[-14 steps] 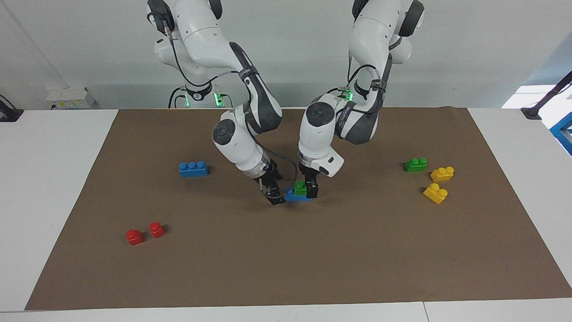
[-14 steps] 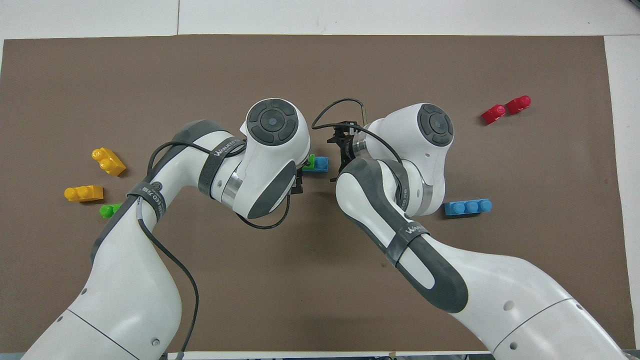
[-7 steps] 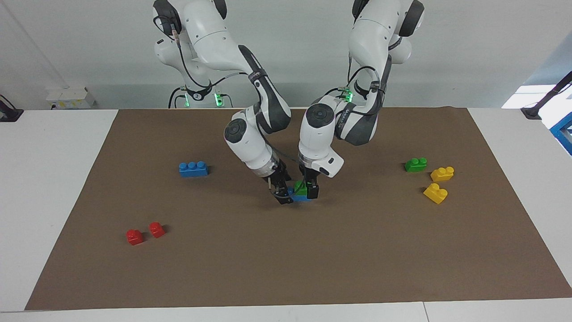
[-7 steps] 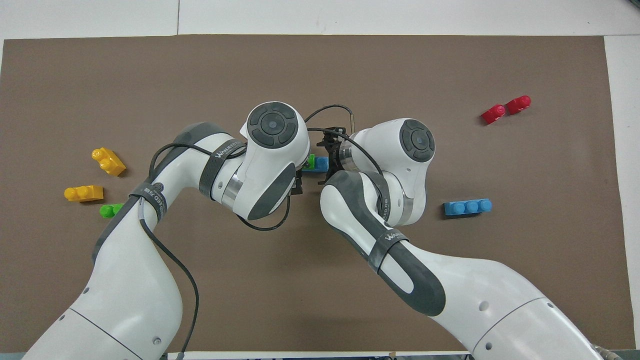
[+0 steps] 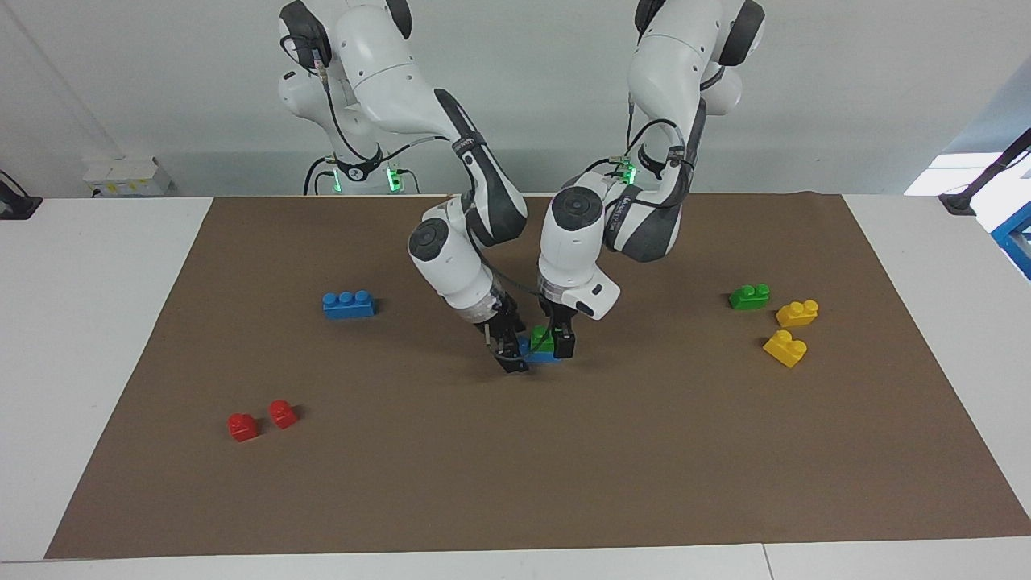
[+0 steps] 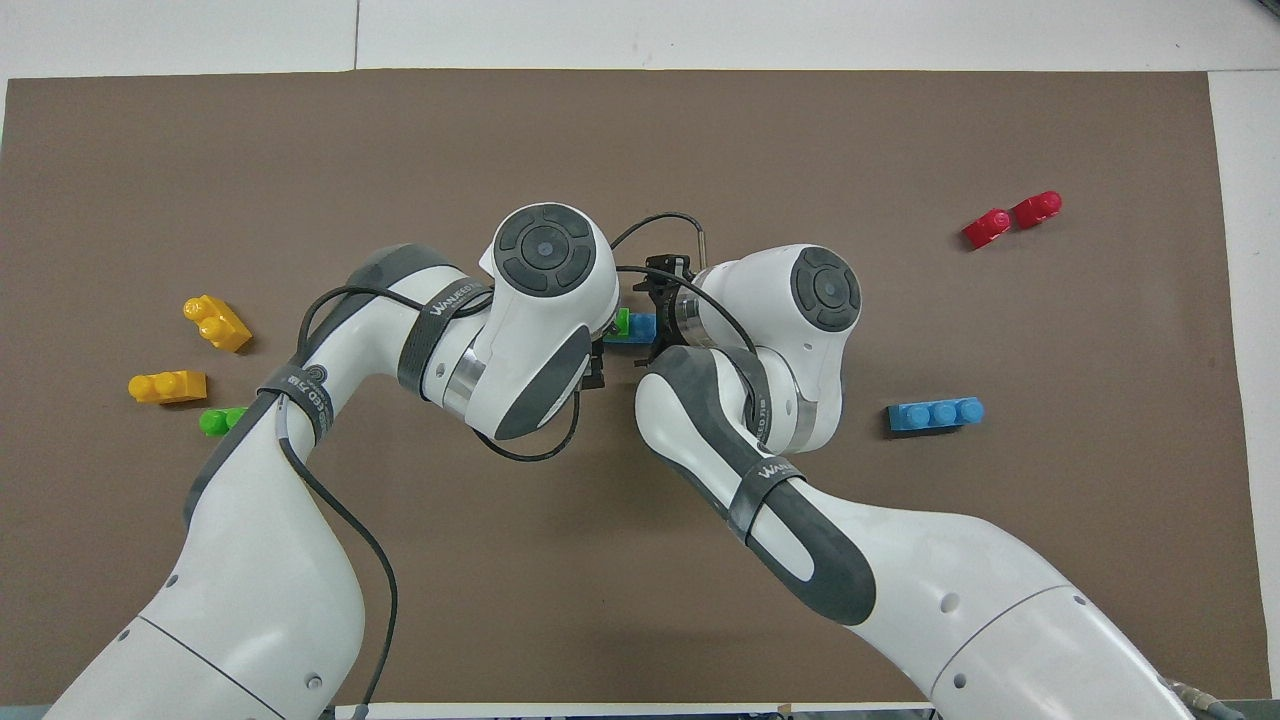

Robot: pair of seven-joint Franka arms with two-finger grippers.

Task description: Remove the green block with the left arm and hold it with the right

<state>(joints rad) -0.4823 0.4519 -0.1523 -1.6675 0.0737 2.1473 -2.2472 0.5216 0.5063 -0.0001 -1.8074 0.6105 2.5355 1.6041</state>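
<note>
I should first hold the brick's loose end (image 6: 644, 328) still with my right gripper, then pull the green block (image 5: 542, 338) off with my left gripper, because the block is pressed onto the blue brick.
A green block (image 5: 541, 339) sits pressed on a blue brick (image 5: 535, 354) in the middle of the brown mat (image 5: 515, 483). My left gripper (image 5: 556, 345) comes straight down and is shut on the green block, one finger on each side. My right gripper (image 5: 513, 359) is tilted and low at the blue brick's end toward the right arm's end of the table, touching or nearly touching it. In the overhead view the green block (image 6: 621, 322) and the blue brick (image 6: 642, 327) show between the two wrists. The left fingers are hidden there.
A second green block (image 5: 748, 296) and two yellow bricks (image 5: 797, 312) (image 5: 784, 348) lie toward the left arm's end. A loose blue three-stud brick (image 5: 348, 304) and two red bricks (image 5: 242, 426) (image 5: 282, 413) lie toward the right arm's end.
My right gripper has moved in toward the stack and now stands at the blue brick's end. The left gripper and the green block have stayed in place.
</note>
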